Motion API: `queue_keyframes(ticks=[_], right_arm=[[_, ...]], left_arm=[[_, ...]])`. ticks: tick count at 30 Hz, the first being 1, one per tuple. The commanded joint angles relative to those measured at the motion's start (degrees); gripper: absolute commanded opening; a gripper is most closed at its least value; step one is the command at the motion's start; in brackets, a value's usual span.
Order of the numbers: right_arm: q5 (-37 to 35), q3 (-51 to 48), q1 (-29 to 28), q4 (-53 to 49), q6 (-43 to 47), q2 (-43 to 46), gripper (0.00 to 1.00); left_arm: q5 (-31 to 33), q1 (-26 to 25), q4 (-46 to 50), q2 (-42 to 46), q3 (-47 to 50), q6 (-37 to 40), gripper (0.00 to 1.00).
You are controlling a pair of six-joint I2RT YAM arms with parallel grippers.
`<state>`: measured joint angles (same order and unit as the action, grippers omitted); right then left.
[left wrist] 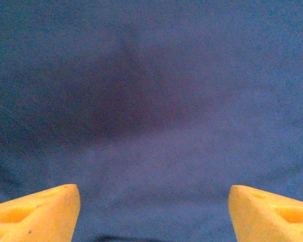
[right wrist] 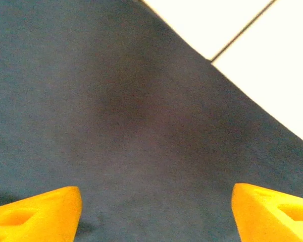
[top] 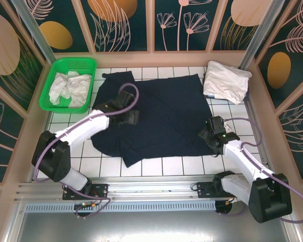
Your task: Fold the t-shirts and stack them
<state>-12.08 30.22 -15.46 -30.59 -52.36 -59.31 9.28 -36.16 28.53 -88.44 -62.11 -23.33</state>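
The near sleeve [top: 131, 157] sticks out from the navy t-shirt's near edge [top: 166, 156], so I should fold the sleeve inward first, before I fold that edge over.
A dark navy t-shirt [top: 161, 116] lies spread over the white tiled table, partly folded at its left side. My left gripper [top: 133, 117] hovers over the shirt's left part, open, its orange fingertips [left wrist: 40, 214] wide apart above bare navy cloth [left wrist: 151, 101]. At the shirt's right edge my right gripper [top: 208, 130] is open too, fingertips [right wrist: 272, 212] spread over the cloth [right wrist: 116, 116] with nothing between them. A folded white t-shirt [top: 226, 81] lies at the back right. More white t-shirts [top: 68, 88] are crumpled in the green basket.
The green basket [top: 88, 63] stands at the back left corner. Patterned walls close the table on three sides. Bare white tiles [top: 227, 118] show to the right of the navy shirt, and white tile [right wrist: 272, 65] appears beside the cloth edge in the right wrist view.
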Motion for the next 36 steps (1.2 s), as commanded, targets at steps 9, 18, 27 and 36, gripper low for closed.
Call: queue_keyframes(ticks=[9, 18, 27, 36], right_arm=[[-6.7, 1.9, 1.3, -11.6, -8.9, -6.7, 0.80], [-2.4, -1.5, 1.7, -9.5, -10.0, -3.8, 0.80], [-3.0, -2.7, 3.5, -7.7, -9.3, -3.4, 0.72], [-2.6, -3.5, 5.0, -5.3, -7.0, -1.3, 0.46]], left_arm=[[0.9, -7.3, -1.3, -0.6, 12.6, -8.3, 0.67], [2.2, -8.0, -1.1, -2.0, 14.4, -7.6, 0.52], [4.1, -8.0, 0.6, -2.3, 17.6, -9.2, 0.52], [7.2, -7.9, 1.2, -0.1, 15.9, -10.9, 0.24]])
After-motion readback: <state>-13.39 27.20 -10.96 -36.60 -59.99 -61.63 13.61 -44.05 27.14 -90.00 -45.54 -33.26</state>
